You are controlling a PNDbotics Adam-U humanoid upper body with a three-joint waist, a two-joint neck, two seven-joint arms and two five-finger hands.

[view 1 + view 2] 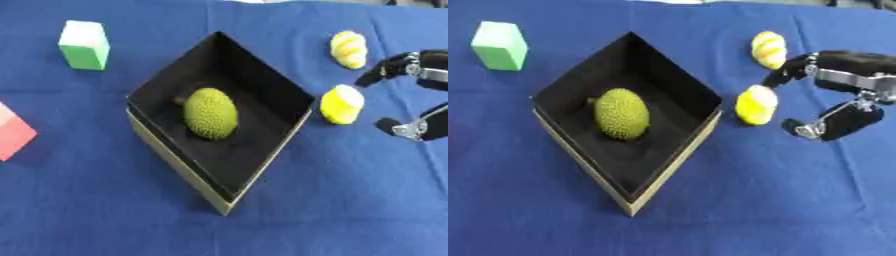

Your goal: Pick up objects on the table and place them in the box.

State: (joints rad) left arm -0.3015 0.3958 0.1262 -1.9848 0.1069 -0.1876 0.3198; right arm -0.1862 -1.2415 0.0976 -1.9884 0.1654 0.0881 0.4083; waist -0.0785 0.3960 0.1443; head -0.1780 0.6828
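Observation:
The yellow ridged pastry-like piece has a rounded back. So it will fall over and show its bottom side when I put it in the box.
A black-lined box point(262, 165) with tan outer walls sits mid-table, turned like a diamond. Inside it lies a green bumpy durian-like fruit point(210, 113). Just right of the box stands a yellow rounded object point(756, 104). Farther back is a yellow ridged pastry-like piece point(768, 49). My right hand point(843, 95) comes in from the right, open, its fingers point(787, 72) and thumb point(811, 127) just to the right of the yellow rounded object, not yet around it. A green block point(85, 44) stands at the far left. My left hand is out of sight.
A pink-red block point(12, 132) lies at the left edge. Blue cloth point(350, 210) covers the whole table, with open cloth in front of the box and at the right front.

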